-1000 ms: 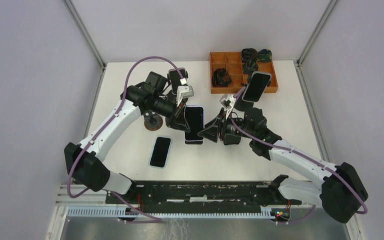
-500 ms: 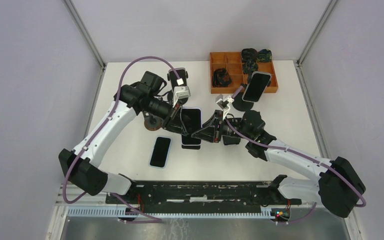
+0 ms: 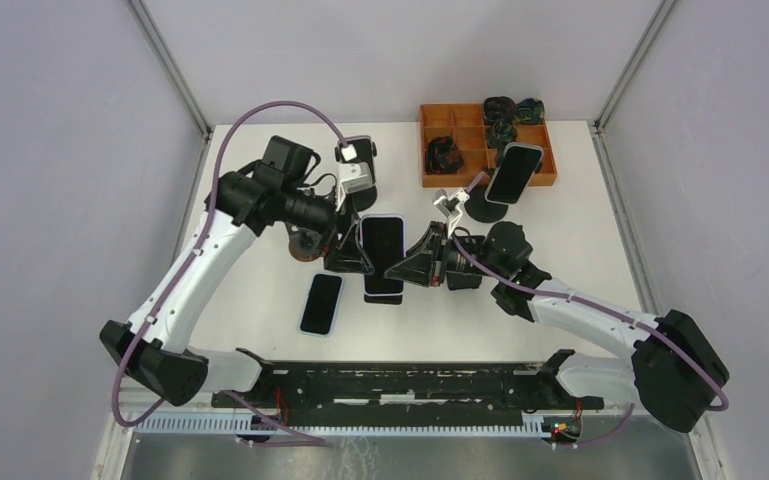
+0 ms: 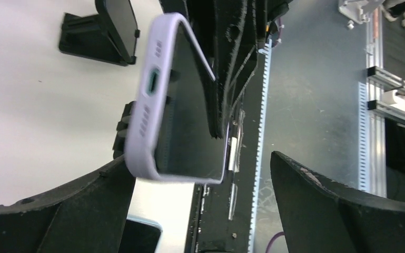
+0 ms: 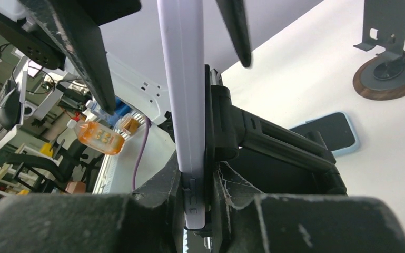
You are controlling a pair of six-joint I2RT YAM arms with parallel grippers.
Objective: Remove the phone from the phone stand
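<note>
My right gripper is pinching the phone's edge (image 5: 191, 171) along with the black stand. My left gripper should hold the stand (image 3: 383, 299) while my right gripper takes the phone.
A phone in a lilac case (image 3: 383, 255) hangs above the table's middle, its right edge clamped by my right gripper (image 3: 407, 268). The right wrist view shows its thin edge (image 5: 188, 105) pinched by my right gripper (image 5: 195, 179). My left gripper (image 3: 360, 255) stands open at the phone's left side, its fingers on either side without gripping. In the left wrist view the phone (image 4: 184, 116) floats beyond my open left gripper (image 4: 200, 211). An empty round-based phone stand (image 3: 305, 243) stands just left of it.
A dark phone (image 3: 321, 303) lies flat on the table below the left gripper. Another phone (image 3: 513, 172) leans on a black stand (image 3: 485, 208) at the right. An orange tray (image 3: 538, 178) with dark items sits at the back right.
My left gripper has opened and let go of the lilac phone, while the right gripper has shut on it. The phone has drifted slightly left and nearer.
</note>
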